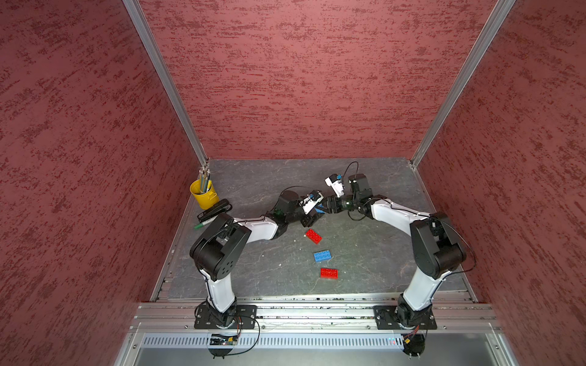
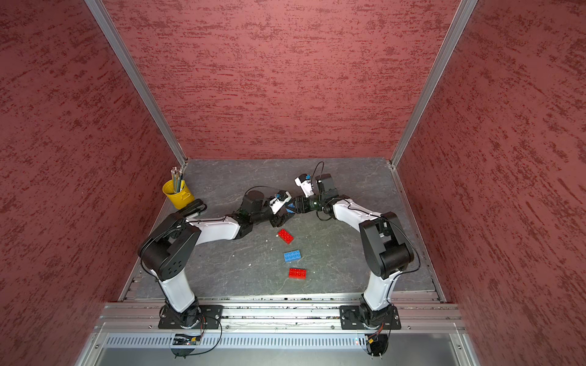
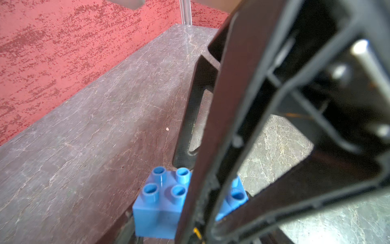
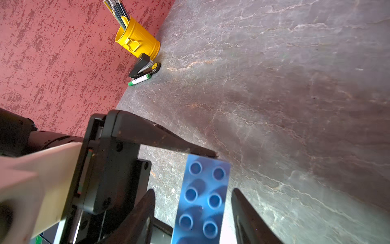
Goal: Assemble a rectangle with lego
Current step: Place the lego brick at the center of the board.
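Note:
Next, my right gripper takes the blue brick by its long sides (image 4: 225, 197) and puts it down, because my left gripper is pinching it across its short ends (image 4: 209, 159).
Above the table's middle, my left gripper (image 1: 317, 215) holds a blue lego brick (image 1: 321, 209) by both its ends, studs showing in the left wrist view (image 3: 156, 209). My right gripper (image 4: 193, 191) faces it from the right, open. Its two fingers stand on either side of the same blue brick (image 4: 202, 196) with a gap on each side. A left finger (image 4: 168, 141) lies across the brick's far end. On the table nearer the front lie a red brick (image 1: 313, 236), a second blue brick (image 1: 322, 256) and another red brick (image 1: 328, 272), all apart. No rectangle put together from bricks is in view.
A yellow cup (image 1: 204, 193) with pencils stands in the back left corner, with a black stapler (image 1: 214, 210) and a green marker (image 1: 203, 224) beside it. Red walls close in the grey table (image 1: 380, 260) on three sides.

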Motion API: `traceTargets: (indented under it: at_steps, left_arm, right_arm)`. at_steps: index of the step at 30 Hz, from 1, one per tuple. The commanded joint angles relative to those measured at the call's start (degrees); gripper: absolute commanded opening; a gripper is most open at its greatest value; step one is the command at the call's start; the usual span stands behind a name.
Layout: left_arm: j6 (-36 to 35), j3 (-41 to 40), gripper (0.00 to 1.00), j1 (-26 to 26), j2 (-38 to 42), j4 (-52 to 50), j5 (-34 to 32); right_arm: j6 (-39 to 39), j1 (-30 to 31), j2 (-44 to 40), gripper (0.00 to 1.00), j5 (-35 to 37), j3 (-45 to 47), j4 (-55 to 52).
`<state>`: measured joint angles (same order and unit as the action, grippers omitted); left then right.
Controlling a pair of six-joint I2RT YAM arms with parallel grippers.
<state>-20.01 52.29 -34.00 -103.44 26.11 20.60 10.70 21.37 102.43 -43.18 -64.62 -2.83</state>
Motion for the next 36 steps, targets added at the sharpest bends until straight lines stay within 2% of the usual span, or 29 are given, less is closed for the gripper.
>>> traceTargets:
  at_steps: [1,6,16,22,24,25,26,27,32,36]
  left_arm:
    - [-0.3,1.4,0.69,-0.3,-0.9,-0.1,-0.6]
    - [-0.1,1.1,0.69,-0.4,-0.6,0.6,-1.5]
    - [0.1,1.3,0.69,-0.7,-1.0,0.8,-2.7]
    - [0.0,1.2,0.73,-1.2,-1.0,0.7,-3.7]
    - [-1.2,0.7,0.76,-1.5,0.0,-0.4,-4.5]
    - [-1.8,0.0,0.8,-1.5,0.8,-0.6,-5.1]
    - [-2.2,-1.0,0.97,-1.7,2.1,-0.8,-5.7]
    - [-2.4,-2.3,1.0,-1.8,3.5,-0.8,-6.5]
    - [-0.3,-7.8,1.0,-2.1,11.6,-2.2,-11.4]
    - [8.1,-9.0,1.0,-1.9,18.6,-7.3,-19.1]
  right_arm:
    - [-0.4,0.9,1.6,0.61,0.6,-1.9,0.8]
    - [-0.4,1.5,2.6,0.6,1.1,-2.2,0.7]
    - [-0.2,1.8,2.5,0.34,1.6,-2.3,1.1]
    - [1.1,1.9,1.6,0.32,3.1,-1.9,2.7]
    - [2.1,1.8,0.7,0.32,6.2,-1.5,3.8]
    - [2.5,1.8,0.3,0.32,7.8,-1.5,4.0]
    - [3.0,1.8,-0.1,0.32,10.0,-1.6,4.2]
    - [3.5,1.8,-0.4,0.32,12.0,-1.7,4.4]
    - [6.4,1.9,0.4,0.32,19.9,-3.0,6.1]
    - [9.8,2.6,3.0,0.32,28.9,-4.9,6.2]
